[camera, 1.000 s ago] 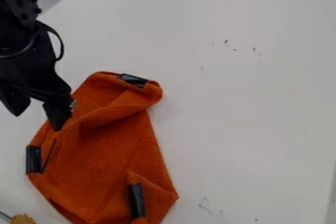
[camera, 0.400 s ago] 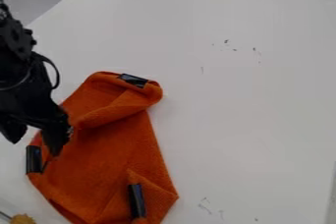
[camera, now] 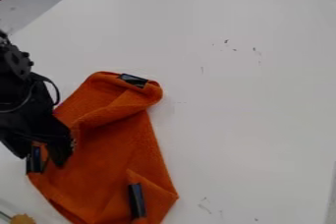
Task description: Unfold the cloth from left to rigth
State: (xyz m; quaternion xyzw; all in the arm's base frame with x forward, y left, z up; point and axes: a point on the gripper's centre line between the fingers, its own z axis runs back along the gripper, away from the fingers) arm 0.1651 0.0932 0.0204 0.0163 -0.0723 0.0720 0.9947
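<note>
My gripper will pull the orange cloth, which will spread into a broad sheet, its lower flap following, because loose folds bunch at the cloth's upper end.
The black gripper [camera: 42, 161] is open at the left side of the view, low over the left edge of the orange cloth [camera: 118, 152]. Its two fingers stand apart, one on each side of the black clip [camera: 35, 161] on that edge; whether they touch the cloth I cannot tell. Lying in folds, the cloth has a second black clip [camera: 134, 80] at its upper end and a third black clip [camera: 136, 201] on a flap at the lower right. The gripper and arm hide part of the cloth's left side.
The white table [camera: 249, 95] extends above and to the right of the cloth, with small dark marks on it. A yellowish object [camera: 23, 219] with a thin rod sits at the bottom left corner.
The gripper has moved down the view along the cloth's left side, to the left clip, staying open. The cloth has not visibly moved.
</note>
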